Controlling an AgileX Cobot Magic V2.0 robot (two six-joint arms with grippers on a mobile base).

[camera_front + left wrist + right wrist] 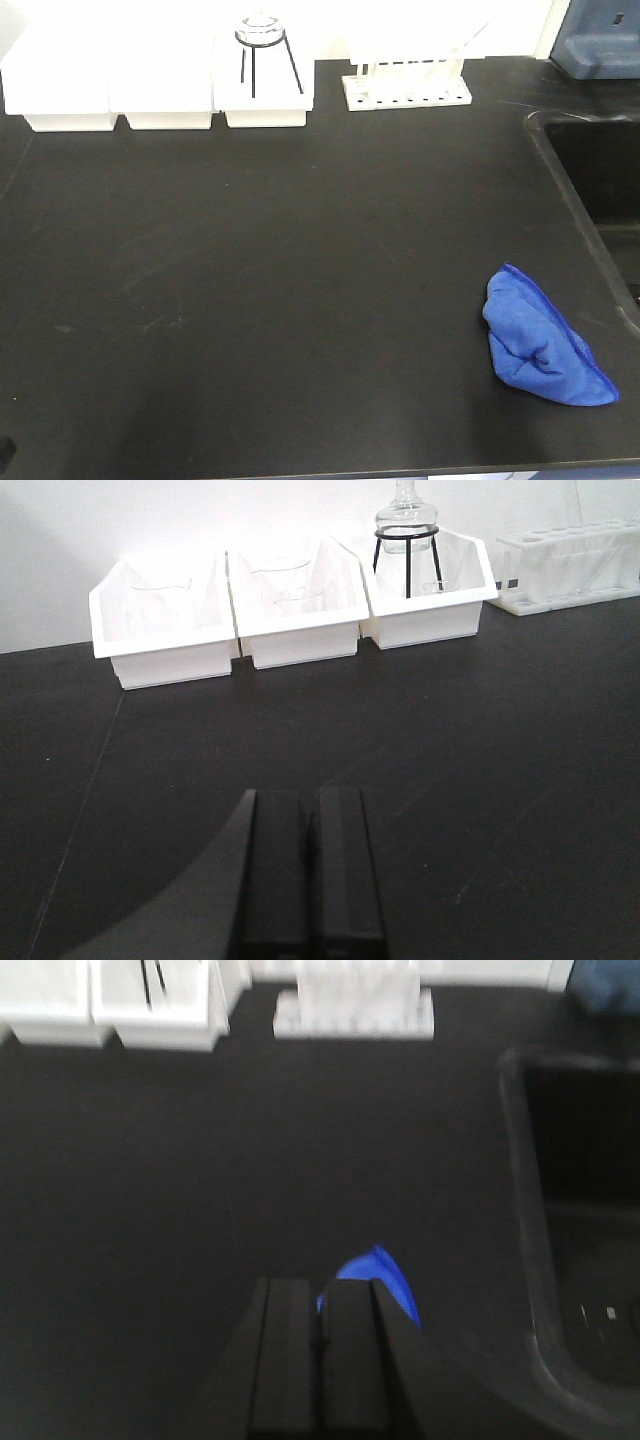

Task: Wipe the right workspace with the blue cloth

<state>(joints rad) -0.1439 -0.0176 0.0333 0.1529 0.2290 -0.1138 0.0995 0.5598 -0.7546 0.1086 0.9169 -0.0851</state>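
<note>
My gripper will lift and carry the blue cloth (541, 343), and the cloth will stay bunched with its loose edges hanging down, because creased folds (540, 353) gather at its middle.
The blue cloth (545, 340) lies bunched on a black counter (300, 250), near its front right corner and beside the sink. In the right wrist view a tip of the blue cloth (385, 1278) shows just past my right gripper (321, 1286), which is shut and hovers on the near side of it with nothing between its fingers. My left gripper (312, 798) is shut and empty over bare black counter (480, 740). Only the tip of my left gripper appears in the front view, in the bottom left corner. The right workspace is in view.
Three white bins (160, 90) line the counter's back edge, one holding a glass flask on a black stand (262, 40). A white tube rack (407, 80) stands beside them. A sink basin (600, 170) opens at the right, with a blue-grey device (600, 35) behind it.
</note>
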